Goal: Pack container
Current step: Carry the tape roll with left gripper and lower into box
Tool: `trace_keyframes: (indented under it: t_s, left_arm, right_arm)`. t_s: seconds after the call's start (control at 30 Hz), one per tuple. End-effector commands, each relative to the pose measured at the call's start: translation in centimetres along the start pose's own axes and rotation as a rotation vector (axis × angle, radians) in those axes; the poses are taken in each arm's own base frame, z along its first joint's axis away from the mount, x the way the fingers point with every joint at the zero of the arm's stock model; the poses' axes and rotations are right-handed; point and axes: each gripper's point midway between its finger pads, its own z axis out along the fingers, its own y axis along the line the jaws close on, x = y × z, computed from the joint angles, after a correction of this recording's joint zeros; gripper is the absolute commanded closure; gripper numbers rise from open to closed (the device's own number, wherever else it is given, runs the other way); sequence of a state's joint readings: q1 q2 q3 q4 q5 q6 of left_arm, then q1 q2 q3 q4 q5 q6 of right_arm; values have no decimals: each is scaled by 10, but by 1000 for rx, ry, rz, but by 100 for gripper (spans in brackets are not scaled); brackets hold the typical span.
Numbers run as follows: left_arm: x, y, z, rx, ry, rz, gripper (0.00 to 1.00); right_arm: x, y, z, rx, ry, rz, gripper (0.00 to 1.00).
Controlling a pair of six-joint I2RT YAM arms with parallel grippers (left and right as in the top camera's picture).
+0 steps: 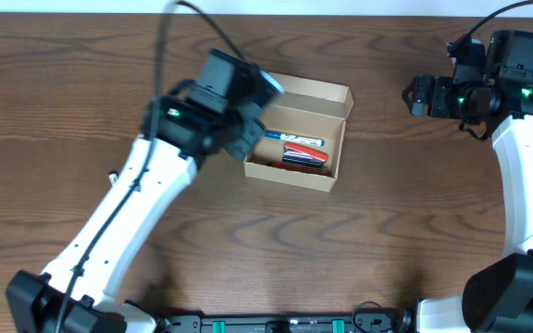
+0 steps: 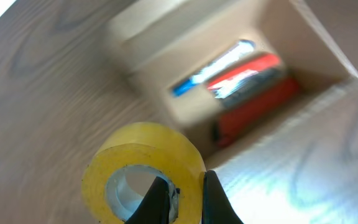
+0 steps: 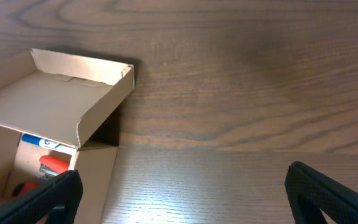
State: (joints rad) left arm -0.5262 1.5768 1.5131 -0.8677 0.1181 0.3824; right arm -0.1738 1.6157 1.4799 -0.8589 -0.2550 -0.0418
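The bottom is free beside the red items (image 1: pixel 272 149) in the open container (image 1: pixel 296 143), so my left gripper should keep moving the yellow tape roll there and let go of it low inside.
The container (image 1: pixel 320 93), a tan cardboard box with its flap lid open, lies at the table's middle. Inside it are a blue marker (image 1: pixel 296 140), a red stapler and another red item (image 1: pixel 305 154). My left gripper (image 1: pixel 251 123) hovers over the box's left edge. In the left wrist view the left gripper (image 2: pixel 188 196) is shut on the wall of a yellow tape roll (image 2: pixel 135 155), one finger inside the roll's hole and one outside. Below the roll are the container (image 2: pixel 166 31) and the marker. My right gripper (image 1: pixel 415 95) stands open and empty to the right of the box, its fingers (image 3: pixel 36 199) wide apart over bare table.
The dark wooden table (image 1: pixel 266 250) stretches all round the box. In the right wrist view the container's raised flap (image 3: pixel 48 102) stands at the left, with the blue marker (image 3: pixel 39 142) just visible below it.
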Motion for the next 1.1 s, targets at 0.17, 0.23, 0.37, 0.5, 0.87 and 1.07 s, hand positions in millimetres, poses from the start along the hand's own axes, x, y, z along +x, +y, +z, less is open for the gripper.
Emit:
trace_keyframes:
  t_s: [0.17, 0.23, 0.37, 0.5, 0.87, 1.07]
  left_arm:
    - [-1, -57, 32, 140, 41, 526, 94]
    - [3, -61, 43, 175, 58, 549, 94]
    - [11, -65, 66, 227, 87, 596, 94]
    - [16, -64, 91, 242, 119, 589, 94]
    - [17, -60, 127, 239, 129, 557, 94]
    - [36, -68, 139, 281, 207, 479, 94]
  right_arm:
    - [-2, -2, 0, -1, -3, -22, 3]
    - [-2, -2, 0, -1, -3, -23, 3]
    - [-2, -2, 0, -1, -3, -24, 3]
    - [-2, -2, 0, -1, -3, -30, 3]
    - [-1, -2, 0, -1, 1, -41, 3]
    - [-1, -2, 0, 0, 1, -48, 3]
